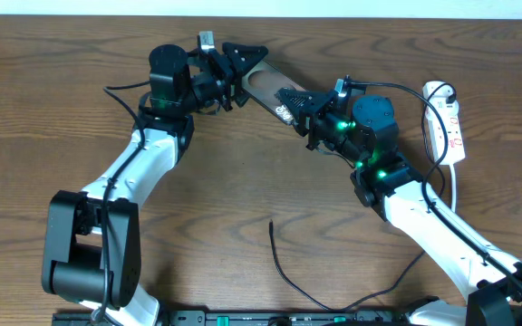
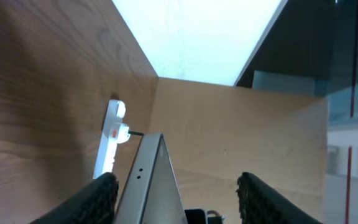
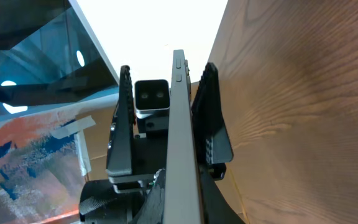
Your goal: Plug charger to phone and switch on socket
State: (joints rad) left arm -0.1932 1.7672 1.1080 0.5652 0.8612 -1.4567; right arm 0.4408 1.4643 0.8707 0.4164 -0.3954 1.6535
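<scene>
The robot's right gripper is closed on the phone's lettered end, so the left gripper should take the phone's other end and free the right gripper for the charger cable.
The phone is held off the table, tilted on edge, at the back centre. My right gripper is shut on its lettered end; in the right wrist view the phone's grey edge runs up from my jaws. My left gripper is open, its fingers on either side of the phone's other end, with a gap to the right finger. The charger cable lies loose on the table at the front centre, apart from both grippers. The white socket lies at the far right and also shows in the left wrist view.
A white cord runs from the socket toward the right arm's base. A white plug with a thin black lead sits in the socket. The table's back edge lies just behind the left gripper.
</scene>
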